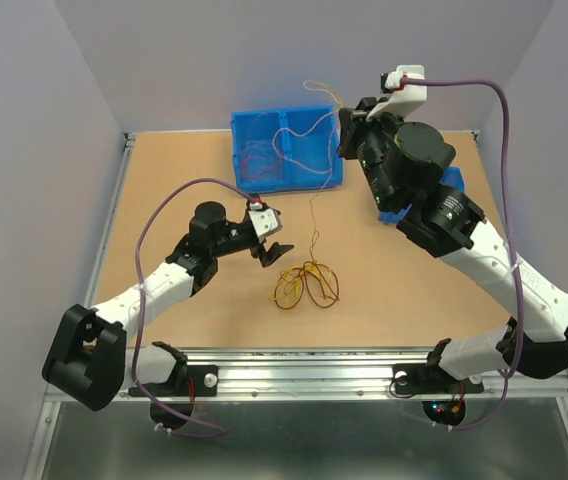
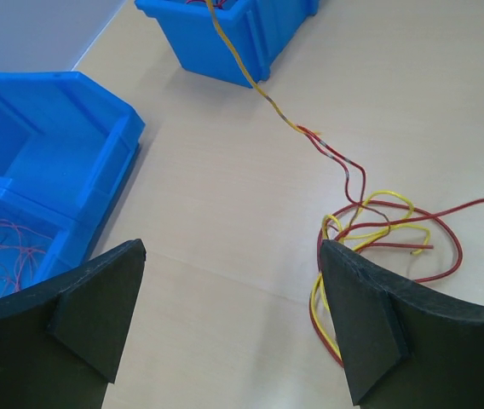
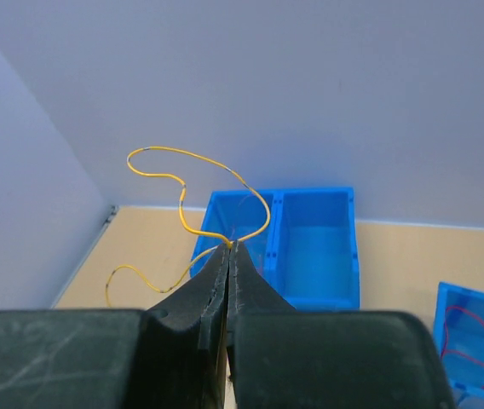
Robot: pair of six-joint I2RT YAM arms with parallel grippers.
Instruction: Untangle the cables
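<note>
My gripper will lift the red cable (image 1: 314, 250), which will drag the yellow loops (image 1: 293, 274) along in a hanging tangle because those loops weave through the red ones.
A tangle of red, orange and yellow cables (image 1: 306, 285) lies in loops on the table's middle. It shows in the left wrist view as cables (image 2: 378, 230) beside the right finger. My left gripper (image 1: 269, 240) hovers just left of it, open and holding nothing (image 2: 233, 281). One strand (image 2: 267, 98) rises from the tangle toward the back. My right gripper (image 1: 344, 130) is raised over the blue bin, shut on a yellow cable (image 3: 174, 158) that curls out from its closed tips (image 3: 229, 245).
A two-compartment blue bin (image 1: 239, 150) stands at the back centre and holds thin red wires (image 2: 3, 256) in its left compartment. A smaller blue bin (image 3: 481, 341) with red wire sits at the back right, partly under the right arm. A metal rail borders the near edge.
</note>
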